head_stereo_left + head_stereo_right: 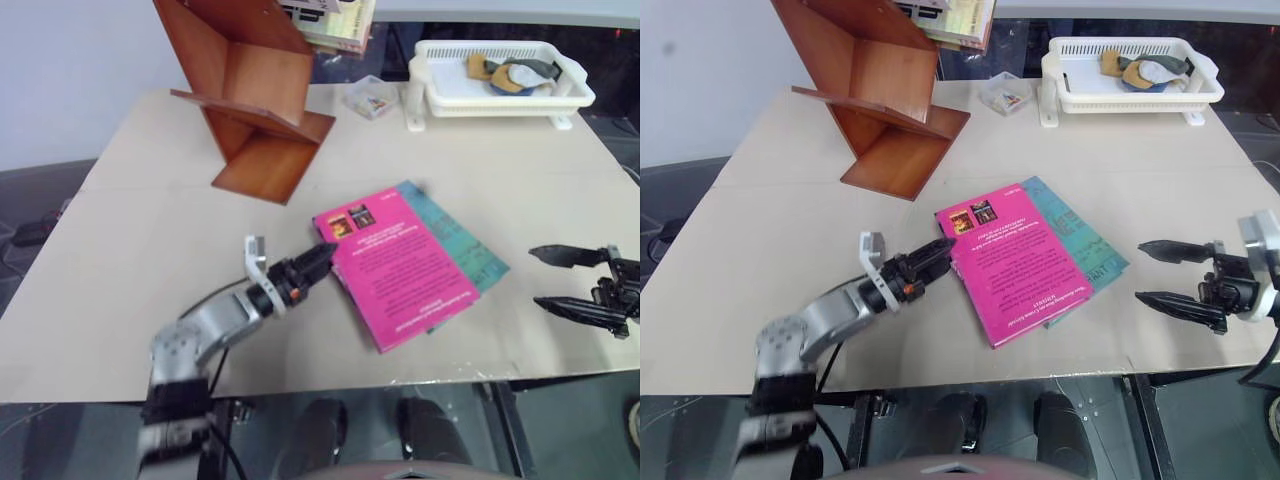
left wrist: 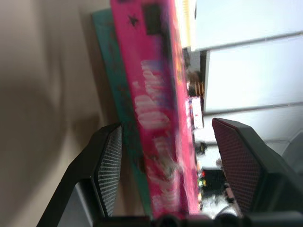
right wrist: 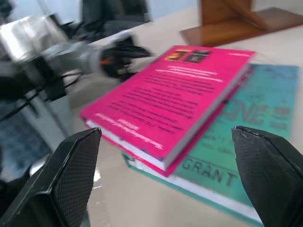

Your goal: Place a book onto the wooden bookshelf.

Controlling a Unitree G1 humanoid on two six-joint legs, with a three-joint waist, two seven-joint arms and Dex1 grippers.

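Note:
I see the teal-green book's edge (image 2: 140,180) inside my left gripper's open fingers, so I should set them again and close on only the pink book's spine (image 2: 157,142).
The magenta-pink book (image 1: 400,265) lies flat on a teal-green book (image 1: 470,245) at the middle of the table. My left gripper (image 1: 322,256) reaches level to the pink book's near-left edge. In the left wrist view its fingers (image 2: 110,161) stand open on either side of the book's edge (image 2: 161,118), with a gap beside the far pad. My right gripper (image 1: 585,282) hovers open beyond the books' right side, pointing toward them, nothing between its fingers (image 3: 75,165). The reddish-brown wooden bookshelf (image 1: 255,90) stands at the table's far left.
A white slatted tray (image 1: 430,85) holding small items sits at the far right. A small clear box (image 1: 370,97) lies beside it. Pale books (image 1: 335,25) rest on top of the bookshelf. Bare table (image 1: 150,230) lies between the bookshelf and my left arm.

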